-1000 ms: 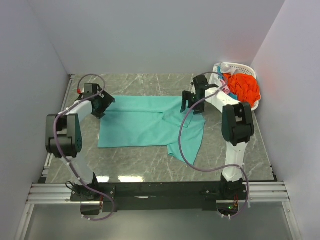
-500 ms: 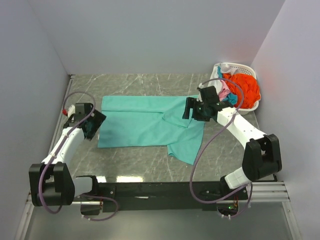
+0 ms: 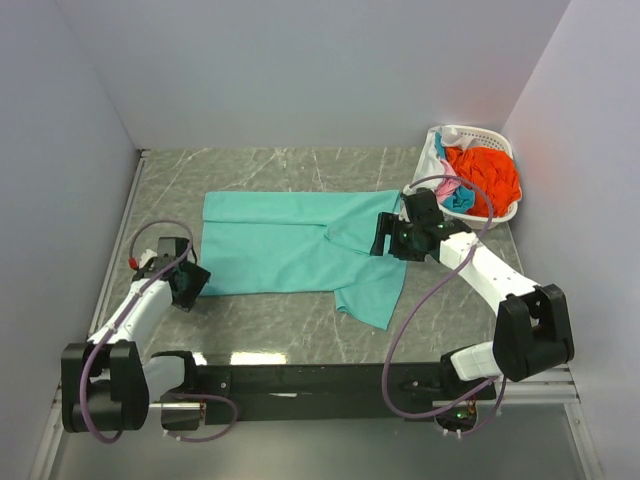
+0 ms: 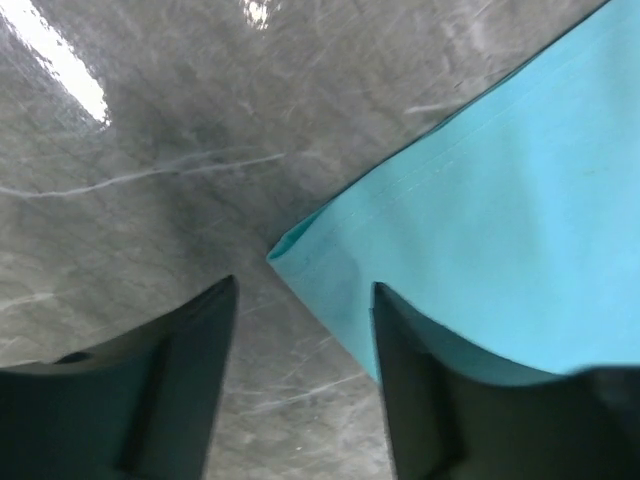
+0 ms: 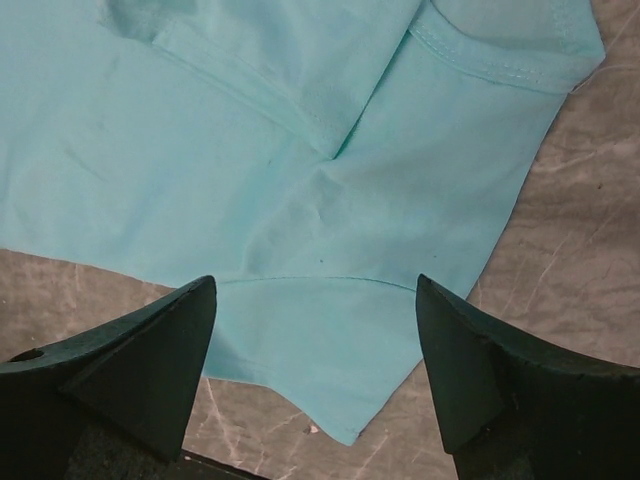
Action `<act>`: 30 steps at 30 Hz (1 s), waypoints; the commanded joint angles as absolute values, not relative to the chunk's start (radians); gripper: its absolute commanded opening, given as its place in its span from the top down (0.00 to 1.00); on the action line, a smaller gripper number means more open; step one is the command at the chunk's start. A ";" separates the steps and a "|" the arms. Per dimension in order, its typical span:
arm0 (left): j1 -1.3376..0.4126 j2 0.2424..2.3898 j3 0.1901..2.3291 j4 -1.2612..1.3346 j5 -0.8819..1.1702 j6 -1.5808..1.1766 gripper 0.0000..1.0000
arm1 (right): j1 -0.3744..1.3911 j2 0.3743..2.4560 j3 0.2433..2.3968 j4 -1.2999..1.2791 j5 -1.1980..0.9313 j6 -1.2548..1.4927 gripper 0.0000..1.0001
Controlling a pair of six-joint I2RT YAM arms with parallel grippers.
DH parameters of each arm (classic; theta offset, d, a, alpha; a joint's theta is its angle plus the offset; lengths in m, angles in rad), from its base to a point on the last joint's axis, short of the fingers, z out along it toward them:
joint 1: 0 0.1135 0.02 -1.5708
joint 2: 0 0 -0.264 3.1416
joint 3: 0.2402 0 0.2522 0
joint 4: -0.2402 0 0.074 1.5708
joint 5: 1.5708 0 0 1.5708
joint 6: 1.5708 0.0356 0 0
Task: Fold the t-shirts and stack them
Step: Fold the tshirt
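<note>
I expect the teal-green t-shirt's near side [image 3: 275,284] to follow and lie flat when I fold the sleeve inward, because a seam [image 5: 315,278] joins the sleeve to that side.
A teal-green t-shirt [image 3: 290,245] lies spread on the marble table, its right part bunched and hanging toward the near side. My left gripper [image 3: 188,282] is closing at the shirt's near left corner [image 4: 290,250], which lies between the fingers. My right gripper [image 3: 385,235] is open above the shirt's right side; its view shows a sleeve and hem [image 5: 330,280] below the spread fingers. Orange-red [image 3: 485,172], pink and blue t-shirts are heaped in the basket.
A white latticed basket [image 3: 440,135] stands at the back right corner. Grey walls close in left, back and right. Bare marble table [image 3: 270,325] shows near the arms' bases.
My left gripper moved from the shirt's far left edge down to its near left corner. My right gripper moved from the far right edge toward me over the shirt.
</note>
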State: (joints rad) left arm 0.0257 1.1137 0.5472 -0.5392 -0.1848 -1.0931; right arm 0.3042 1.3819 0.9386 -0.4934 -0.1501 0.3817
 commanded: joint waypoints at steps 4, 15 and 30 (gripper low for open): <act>0.026 1.134 0.522 -0.505 -0.173 -1.109 0.58 | 0.308 1.367 0.937 -0.472 -0.137 0.388 0.13; 0.028 1.178 0.522 -0.460 -0.189 -1.094 0.75 | 0.353 1.318 0.920 -0.529 -0.083 0.356 0.14; 0.029 1.120 0.505 -0.405 -0.167 -1.031 0.99 | 0.891 1.330 0.885 -0.747 0.138 0.440 0.20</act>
